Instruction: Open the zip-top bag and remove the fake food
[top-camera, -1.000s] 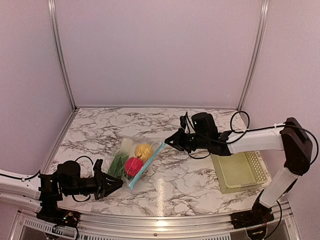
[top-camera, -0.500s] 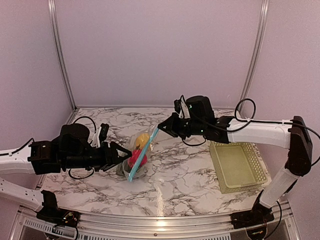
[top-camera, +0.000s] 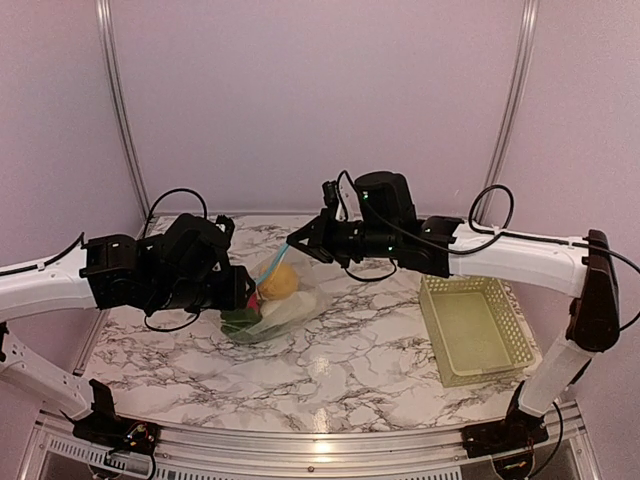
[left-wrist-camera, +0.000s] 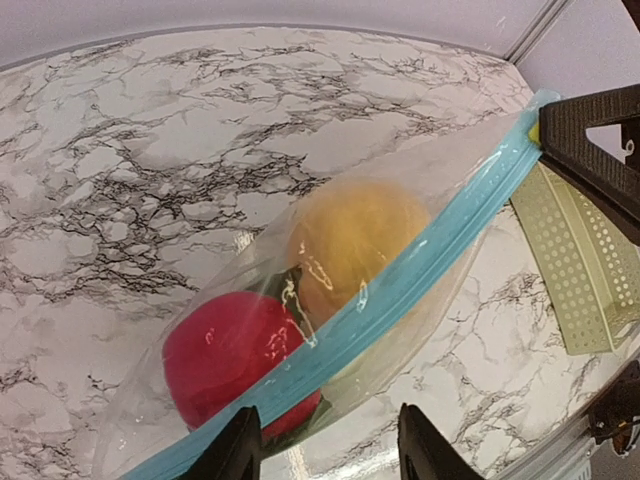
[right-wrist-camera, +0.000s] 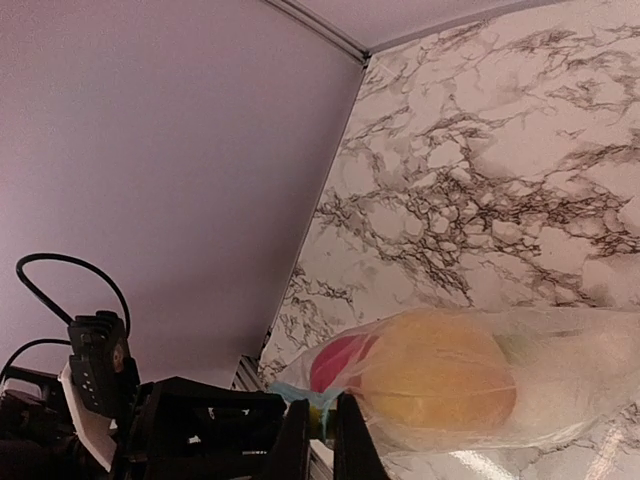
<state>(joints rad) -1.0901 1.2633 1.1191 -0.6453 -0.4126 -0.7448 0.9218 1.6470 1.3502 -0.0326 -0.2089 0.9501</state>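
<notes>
The light blue zipper strip (left-wrist-camera: 290, 372) runs at a slant past the open fingers of my left gripper, so I should move back and close them near the strip's loose lower end (left-wrist-camera: 155, 468).
The zip-top bag (top-camera: 290, 305) hangs tilted above the table, its bottom low near the marble. My right gripper (top-camera: 297, 243) is shut on the upper end of its light blue zipper strip (top-camera: 272, 265), also seen in the right wrist view (right-wrist-camera: 322, 430). Inside are the yellow-orange fruit (top-camera: 282, 282), the red fruit (left-wrist-camera: 235, 355), a green leafy piece (top-camera: 240, 322) and a white piece (top-camera: 285, 312). My left gripper (top-camera: 240, 290) is open at the bag's lower left; in the left wrist view (left-wrist-camera: 330, 450) the strip (left-wrist-camera: 420, 270) runs across just above its spread fingers.
The pale yellow-green lattice basket (top-camera: 470, 325) sits on the marble table (top-camera: 370, 350) at the right, below the right arm. Purple walls close off the back and sides. The left arm's cable loops above its wrist.
My right gripper has lifted the zipper end up and to the left, so the bag left the table and hangs. My left arm has risen from the front edge to beside the bag.
</notes>
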